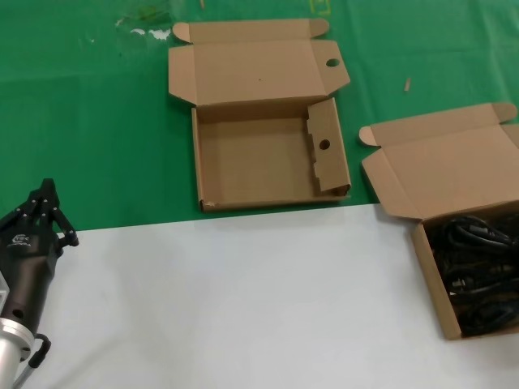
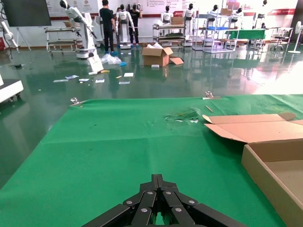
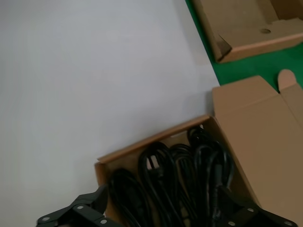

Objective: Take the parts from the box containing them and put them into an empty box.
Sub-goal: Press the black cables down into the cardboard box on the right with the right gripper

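Observation:
My gripper will bring the coil (image 1: pixel 478 233) beside the lid out by itself and still bundled when it lifts it, because the black cables lie in separate folded loops (image 3: pixel 182 163).
The parts (image 1: pixel 478 271) are black coiled power cables that fill the plain-lidded box (image 1: pixel 427 279) at the right edge of the white surface. In the right wrist view my right gripper (image 3: pixel 162 196) hangs open just over the cables (image 3: pixel 180 175), one finger (image 3: pixel 97 201) outside the box wall (image 3: pixel 151 141) and the other over the far side. It holds nothing. The empty box (image 1: pixel 251 162), with round holes in its lid and side flap, lies open on the green mat at the back centre. My left gripper (image 1: pixel 46 186) is shut and parked at the lower left.
The green mat (image 1: pixel 97 121) covers the far half of the table and a white surface (image 1: pixel 243 308) the near half. The cable box's lid (image 1: pixel 442 166) stands back towards the mat. Small scraps (image 1: pixel 150 32) lie on the mat at the far left.

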Robot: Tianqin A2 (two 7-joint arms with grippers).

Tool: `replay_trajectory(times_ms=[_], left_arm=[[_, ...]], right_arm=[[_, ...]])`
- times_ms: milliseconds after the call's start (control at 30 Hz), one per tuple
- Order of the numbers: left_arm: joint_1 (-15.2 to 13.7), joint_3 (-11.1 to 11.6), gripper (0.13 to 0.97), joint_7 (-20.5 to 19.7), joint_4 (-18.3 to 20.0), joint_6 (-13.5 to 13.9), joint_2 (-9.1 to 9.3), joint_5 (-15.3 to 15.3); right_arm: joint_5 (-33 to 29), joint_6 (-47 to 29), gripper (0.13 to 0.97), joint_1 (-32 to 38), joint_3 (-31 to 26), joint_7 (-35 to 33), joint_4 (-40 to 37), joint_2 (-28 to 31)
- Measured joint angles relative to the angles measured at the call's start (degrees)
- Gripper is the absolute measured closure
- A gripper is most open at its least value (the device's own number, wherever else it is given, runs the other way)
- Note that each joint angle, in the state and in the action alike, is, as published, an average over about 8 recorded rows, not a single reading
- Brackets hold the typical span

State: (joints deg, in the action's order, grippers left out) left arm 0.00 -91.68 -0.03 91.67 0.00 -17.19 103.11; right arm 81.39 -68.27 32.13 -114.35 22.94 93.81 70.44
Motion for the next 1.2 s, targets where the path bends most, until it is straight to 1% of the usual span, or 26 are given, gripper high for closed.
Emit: replay_trajectory(times_ms=[133,267,533,567,833,867,1133,1200], left_arm=[[0.0,0.0,0.957,0.0,0.0,0.0,0.0,0.0],[0.0,0.0,0.957,0.0,0.0,0.0,0.0,0.0],[0.0,0.0,0.957,0.0,0.0,0.0,0.0,0.0],[0.0,0.0,0.957,0.0,0.0,0.0,0.0,0.0],[0.0,0.0,0.957,0.0,0.0,0.0,0.0,0.0],[0.0,0.0,0.957,0.0,0.0,0.0,0.0,0.0],[0.0,0.0,0.957,0.0,0.0,0.0,0.0,0.0],[0.0,0.0,0.957,0.0,0.0,0.0,0.0,0.0]], right_arm=[[-1.64,-1.19,0.331,0.93,0.58,-0.76,-1.87,-1.71],[-3.13,-1.88,0.331,1.73,0.85,-1.72,-3.83,-3.36],[-5.47,-2.3,0.527,2.9,1.02,-3.92,-7.69,-6.31],[-5.71,-2.31,0.527,3.07,1.01,-4.21,-8.16,-6.67],[-7.66,-2.17,0.733,5.02,0.78,-6.82,-12.1,-9.61],[-7.89,-2.14,0.733,5.26,0.73,-7.12,-12.55,-9.93],[-9.1,-2.32,0.871,6.85,0.57,-8.67,-14.91,-11.61],[-9.11,-2.5,0.88,6.99,0.68,-8.73,-15.02,-11.67]])
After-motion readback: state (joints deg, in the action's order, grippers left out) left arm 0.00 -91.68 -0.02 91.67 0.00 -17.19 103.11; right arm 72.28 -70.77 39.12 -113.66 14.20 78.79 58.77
